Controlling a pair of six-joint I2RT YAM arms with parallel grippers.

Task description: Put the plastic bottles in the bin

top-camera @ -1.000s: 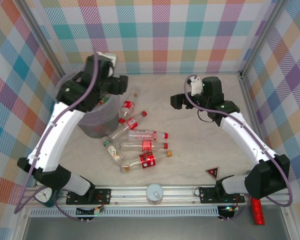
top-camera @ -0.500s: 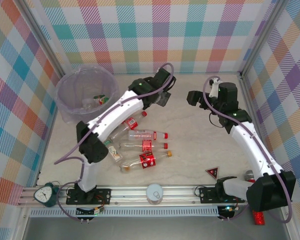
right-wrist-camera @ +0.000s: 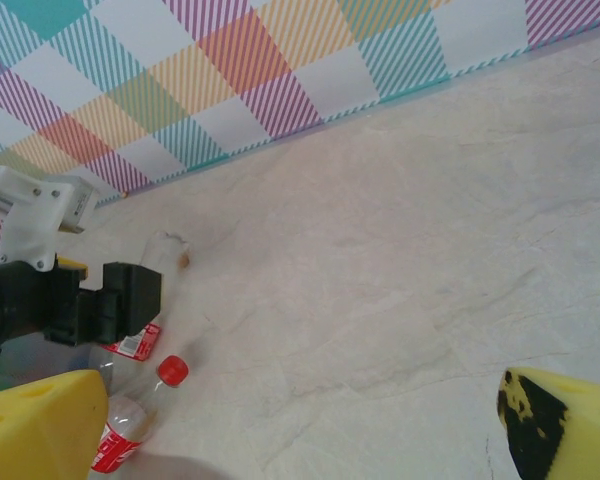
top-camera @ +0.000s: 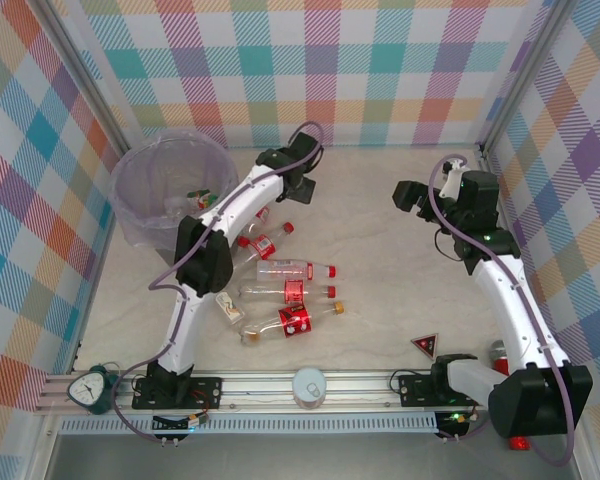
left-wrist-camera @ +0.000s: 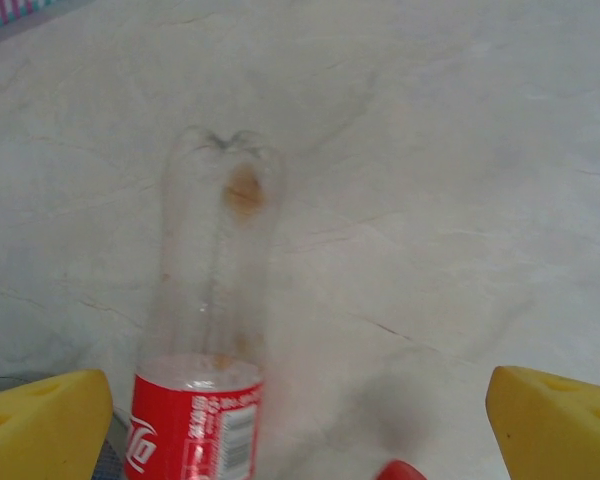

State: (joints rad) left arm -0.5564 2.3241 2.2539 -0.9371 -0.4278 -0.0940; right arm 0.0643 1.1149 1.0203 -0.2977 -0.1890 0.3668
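The far bottle's clear end (left-wrist-camera: 223,180) is free, and its narrow width (left-wrist-camera: 212,285) is lined up with my open fingers. My left gripper keeps going down until my fingers straddle the end.
Several plastic bottles (top-camera: 285,291), clear with red labels, lie in a loose heap on the table right of the bin (top-camera: 140,215). The bin is pale purple and translucent, with a few bottles (top-camera: 200,199) inside. My left gripper (top-camera: 283,192) hangs open just past the far end of the heap. In the left wrist view one red-labelled bottle (left-wrist-camera: 212,330) lies below the left gripper (left-wrist-camera: 300,435), nearer the left fingertip (left-wrist-camera: 42,425), and a red cap (left-wrist-camera: 405,470) shows at the bottom edge. My right gripper (top-camera: 408,195) is open over bare table at the far right, holding nothing.
Checked walls close the table at the back and both sides. A red triangle (top-camera: 425,346), a white round lid (top-camera: 308,385) and a small clock (top-camera: 92,388) sit near the front rail. In the right wrist view the left gripper (right-wrist-camera: 75,300) shows beside a red-capped bottle (right-wrist-camera: 130,435).
My left arm has swung from over the bin to the table right of it, above the bottles, with its jaws spreading wider. My right arm has drawn back toward the right wall.
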